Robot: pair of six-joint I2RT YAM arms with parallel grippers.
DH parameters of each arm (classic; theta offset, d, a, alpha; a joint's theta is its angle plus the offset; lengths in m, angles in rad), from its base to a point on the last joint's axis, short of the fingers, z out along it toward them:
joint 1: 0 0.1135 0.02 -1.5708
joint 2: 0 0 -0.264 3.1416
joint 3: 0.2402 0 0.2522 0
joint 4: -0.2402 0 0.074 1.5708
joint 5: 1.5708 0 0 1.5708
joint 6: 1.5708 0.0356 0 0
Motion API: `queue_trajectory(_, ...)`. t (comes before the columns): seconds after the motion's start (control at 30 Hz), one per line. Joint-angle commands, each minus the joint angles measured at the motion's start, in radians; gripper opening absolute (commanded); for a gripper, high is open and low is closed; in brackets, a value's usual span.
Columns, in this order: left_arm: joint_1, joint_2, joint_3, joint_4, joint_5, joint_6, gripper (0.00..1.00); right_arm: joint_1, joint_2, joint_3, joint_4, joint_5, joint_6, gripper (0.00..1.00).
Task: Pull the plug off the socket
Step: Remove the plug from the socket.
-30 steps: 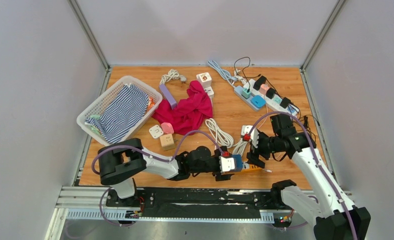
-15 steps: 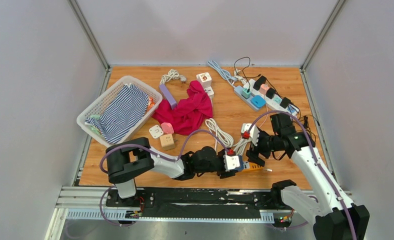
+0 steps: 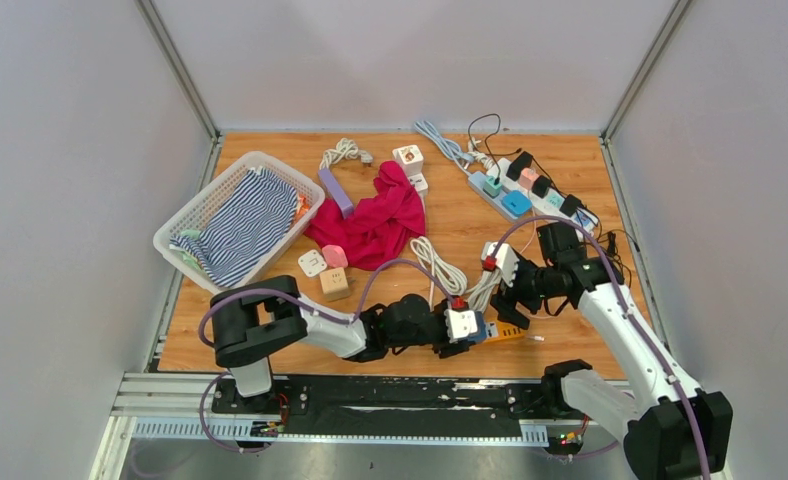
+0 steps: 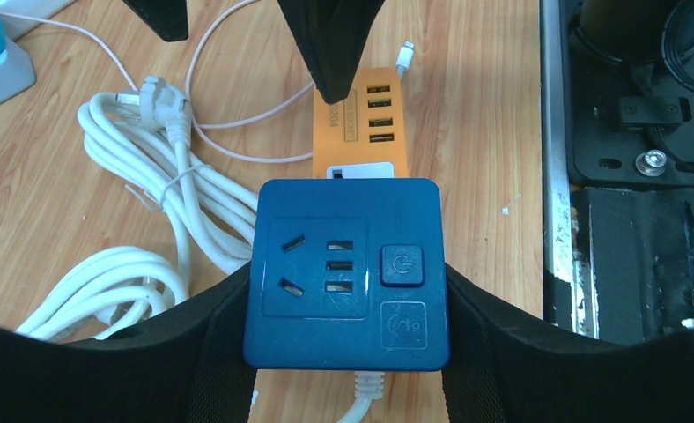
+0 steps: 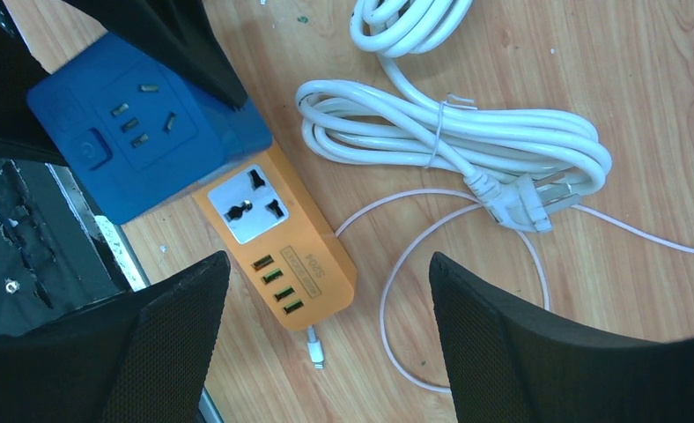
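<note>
The robot's left gripper is holding just the blue socket [image 4: 348, 275] and the orange adapter is free, so the robot's right gripper should turn into line and take hold of the adapter's sides [image 5: 298, 278].
A blue cube socket [image 4: 348, 273] [image 5: 141, 132] sits near the table's front edge. My left gripper [image 4: 348, 304] [image 3: 467, 325] is shut on it, one finger pressed on each side. An orange plug-in adapter [image 4: 361, 123] [image 5: 277, 233] [image 3: 507, 333], with a universal outlet and several USB ports, sticks out of the far side of the blue socket. A thin white cable [image 5: 315, 348] hangs from the adapter's end. My right gripper [image 5: 326, 300] [image 3: 505, 300] hovers open just above the orange adapter, fingers wide apart and holding nothing.
A coiled white cord with a plug [image 5: 449, 141] lies beside the adapter. Farther off are a white basket [image 3: 185, 215] with striped cloth, a red cloth [image 3: 375, 225], small cube sockets [image 3: 325, 270] and loaded power strips [image 3: 530, 190] at the back right.
My left gripper slid right and its jaws closed in onto the blue socket. The right gripper shifted slightly up and left, still open over the orange adapter.
</note>
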Motion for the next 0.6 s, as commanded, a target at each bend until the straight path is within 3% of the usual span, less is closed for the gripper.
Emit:
queue_trajectory(0.0, -0.005, -0.036, -0.058, 0.009, 0.002, -0.034, 0.00, -0.018, 0.013, -0.009, -0.009, -0.014, 0.007, 0.85)
queue_trajectory(0.13, 0.006, -0.050, -0.112, 0.083, 0.028, -0.090, 0.00, -0.018, 0.031, -0.002, -0.068, -0.138, -0.098, 0.84)
queue_trajectory(0.37, 0.047, -0.018, -0.297, 0.509, 0.081, -0.161, 0.00, -0.017, -0.070, -0.065, -0.138, -0.346, -0.444, 0.87)
queue_trajectory(0.47, 0.048, -0.002, -0.304, 0.521, 0.092, -0.143, 0.00, -0.011, -0.121, -0.120, -0.151, -0.406, -0.659, 0.96)
queue_trajectory(0.57, 0.048, 0.013, -0.289, 0.483, 0.088, -0.127, 0.00, 0.007, -0.081, -0.121, -0.133, -0.415, -0.734, 1.00)
